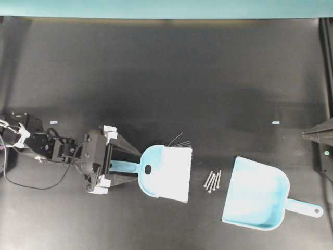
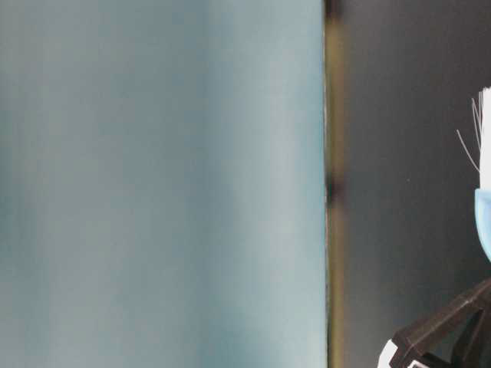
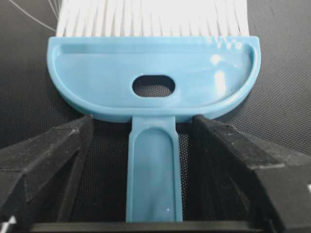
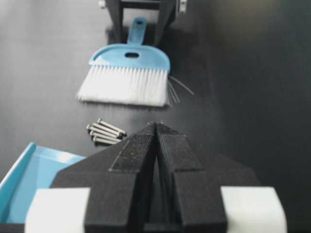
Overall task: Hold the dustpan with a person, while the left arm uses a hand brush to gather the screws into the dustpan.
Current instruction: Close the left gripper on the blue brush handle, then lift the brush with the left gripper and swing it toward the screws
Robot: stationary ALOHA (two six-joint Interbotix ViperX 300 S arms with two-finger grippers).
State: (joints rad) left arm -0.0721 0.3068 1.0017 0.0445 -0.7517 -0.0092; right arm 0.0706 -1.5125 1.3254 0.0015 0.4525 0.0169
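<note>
The screws (image 1: 212, 181) are bunched together in front of the dustpan's opening (image 1: 231, 188), so they will slide far inside as a group when the robot pushes the hand brush.
The light blue hand brush (image 1: 166, 166) lies flat on the black mat, with its white bristles pointing right. My left gripper (image 1: 136, 166) is open. Its fingers straddle the thin brush handle (image 3: 153, 170) with a gap on each side. Several small grey screws (image 1: 213, 180) lie bunched just right of the bristles. The light blue dustpan (image 1: 255, 195) lies right of them, mouth towards the screws and handle (image 1: 307, 209) pointing right. My right gripper (image 1: 304, 134) is shut and empty at the right edge, up and right of the dustpan. No person's hand is in view.
A few pale stray bristles (image 1: 179, 140) stick out from the top of the brush. Two small pale tags (image 1: 52, 122) (image 1: 276, 123) lie on the mat. A teal wall (image 1: 166, 8) runs along the far edge. The table-level view shows mostly that wall.
</note>
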